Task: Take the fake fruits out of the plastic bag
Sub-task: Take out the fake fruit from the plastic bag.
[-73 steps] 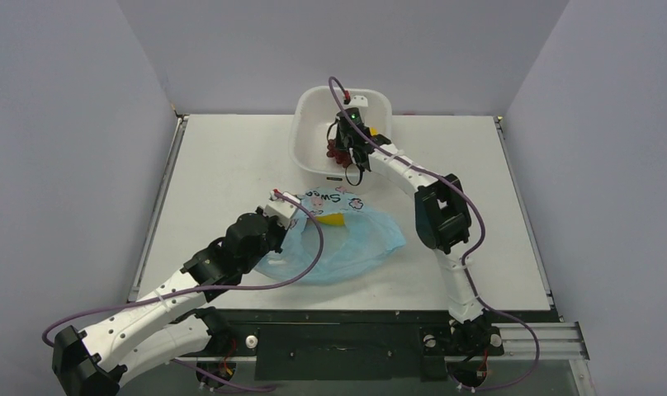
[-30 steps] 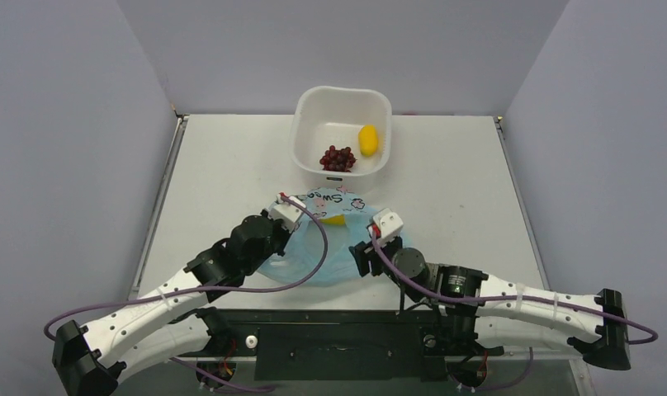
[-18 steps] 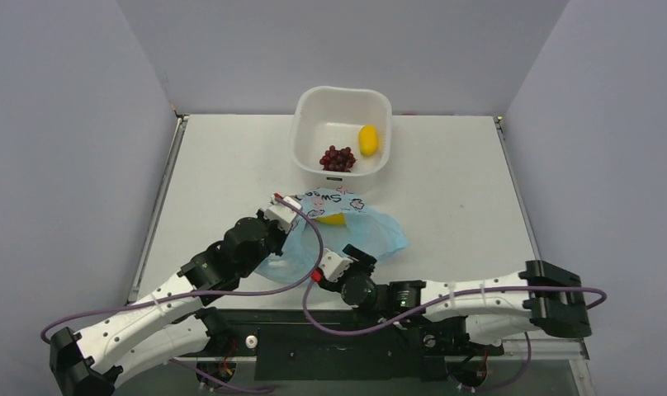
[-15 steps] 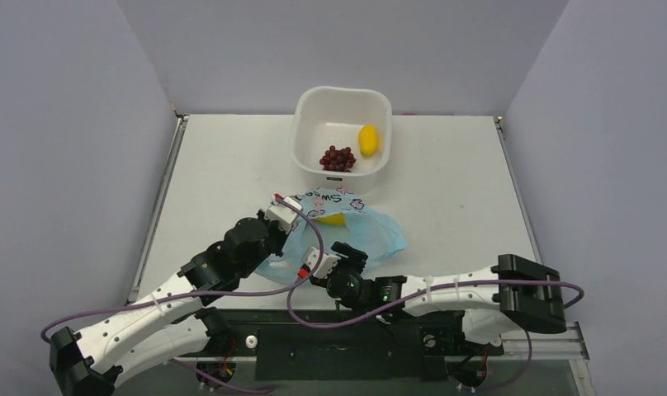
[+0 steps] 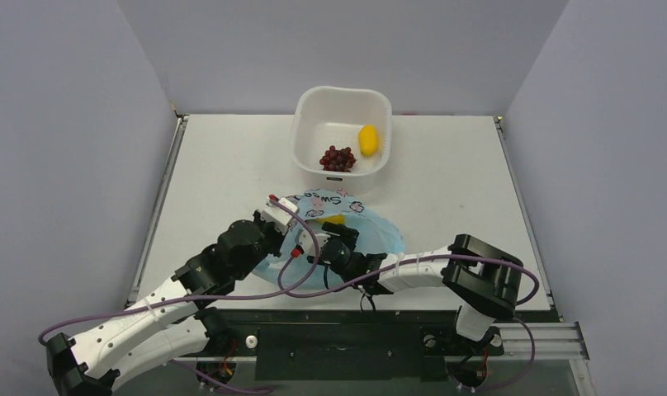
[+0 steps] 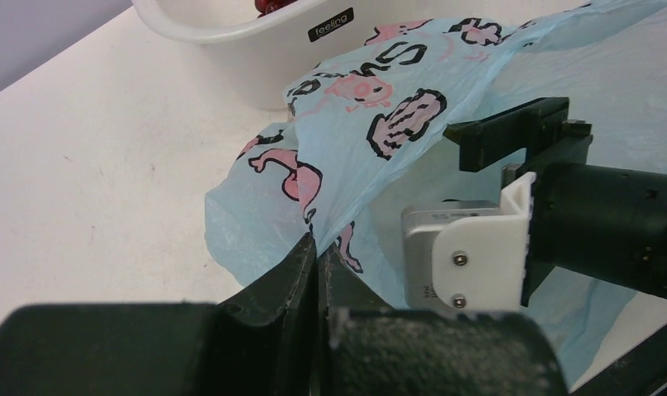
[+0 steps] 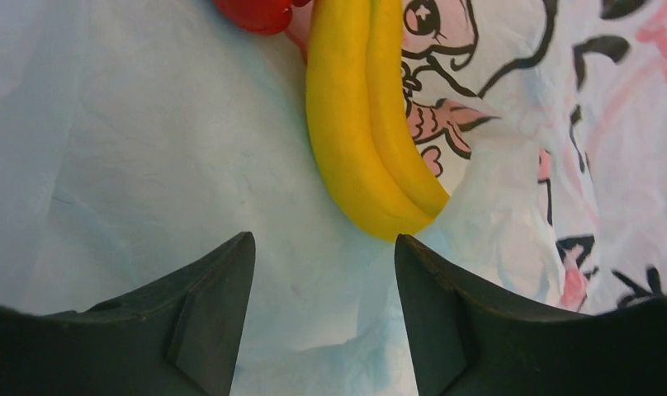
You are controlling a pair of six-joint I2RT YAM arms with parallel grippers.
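Observation:
The yellow bananas [image 7: 351, 132] should come out of the bag together when I lift, because they are joined side by side as one bunch.
The light blue plastic bag [image 5: 378, 235] lies mid-table with its printed patch up. My left gripper [image 5: 279, 205] is shut on the bag's left edge and holds it lifted, which also shows in the left wrist view [image 6: 320, 246]. My right gripper [image 5: 338, 234] is open inside the bag's mouth. Its fingers stand just short of the yellow bananas [image 7: 359, 140], the right fingertip [image 7: 409, 247] close to their end. A small red fruit [image 7: 256, 11] lies beyond the bananas. The grape bunch [image 5: 337, 157] and the lemon [image 5: 367, 139] lie in the white tub [image 5: 300, 136].
The white tub stands at the back of the table, just beyond the bag. The right arm's wrist [image 6: 512, 247] lies low over the bag, close beside my left gripper. White table [image 5: 223, 165] lies left and right of the bag.
My right arm left the tub, swung back toward its base and reached into the bag's mouth from the front. The grapes now lie in the tub. My left gripper kept hold of the bag.

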